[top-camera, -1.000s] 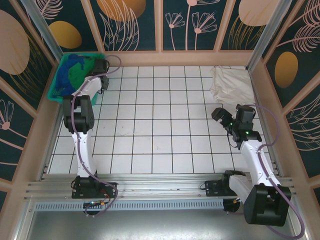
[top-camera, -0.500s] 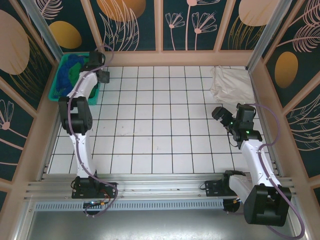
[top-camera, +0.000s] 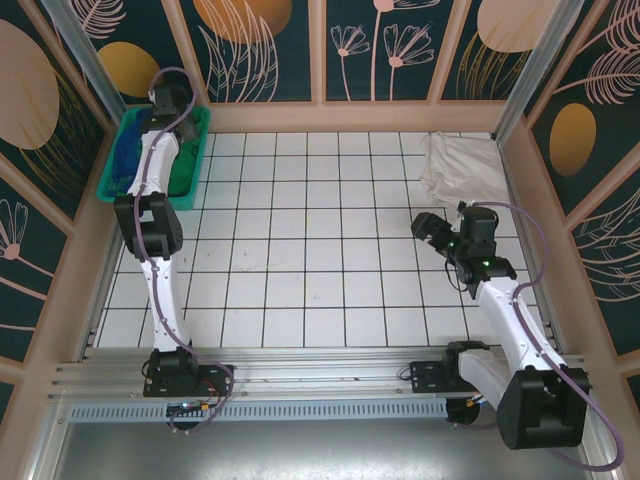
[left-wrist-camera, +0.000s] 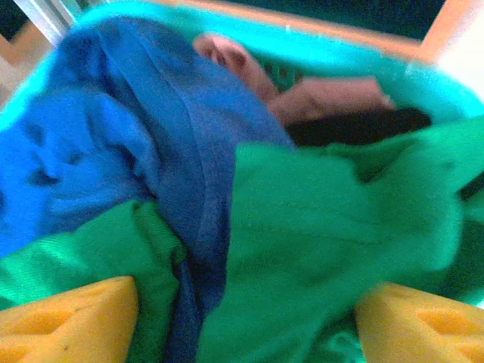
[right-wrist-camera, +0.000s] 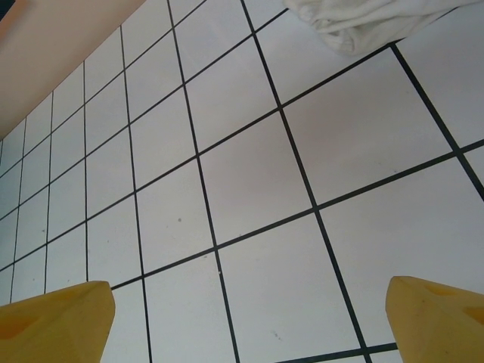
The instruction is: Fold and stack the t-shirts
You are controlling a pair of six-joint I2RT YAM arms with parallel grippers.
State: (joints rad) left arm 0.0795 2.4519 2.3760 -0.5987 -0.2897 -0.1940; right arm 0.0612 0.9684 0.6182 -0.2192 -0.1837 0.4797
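The royal-blue t-shirt is lying between the green folds (left-wrist-camera: 193,283) under the robot's left gripper, so the robot should hang the green t-shirt over the basket's rim (top-camera: 186,204) before it grips the green t-shirt's overhanging part.
A bright green t-shirt (left-wrist-camera: 325,227) and a royal-blue t-shirt (left-wrist-camera: 113,136) lie bunched together in the teal basket (left-wrist-camera: 318,45), with a pinkish cloth (left-wrist-camera: 325,98) behind them. My left gripper (left-wrist-camera: 242,333) hovers open just above the green cloth, one yellow finger (left-wrist-camera: 68,318) on each side, holding nothing. From above, the left gripper (top-camera: 162,108) is over the far end of the basket (top-camera: 108,185). A cream-white t-shirt (top-camera: 460,165) lies crumpled at the back right. My right gripper (top-camera: 422,226) is open above bare tiles, in front of that shirt (right-wrist-camera: 363,19).
The basket sits in the back left corner against the wooden walls. White tiled floor (top-camera: 320,230) spans the middle between both arms. Wooden frame rails border the back and both sides.
The left arm has swung from the basket's right edge to over its far end, bringing the gripper close above the clothes. The right gripper has shifted slightly left.
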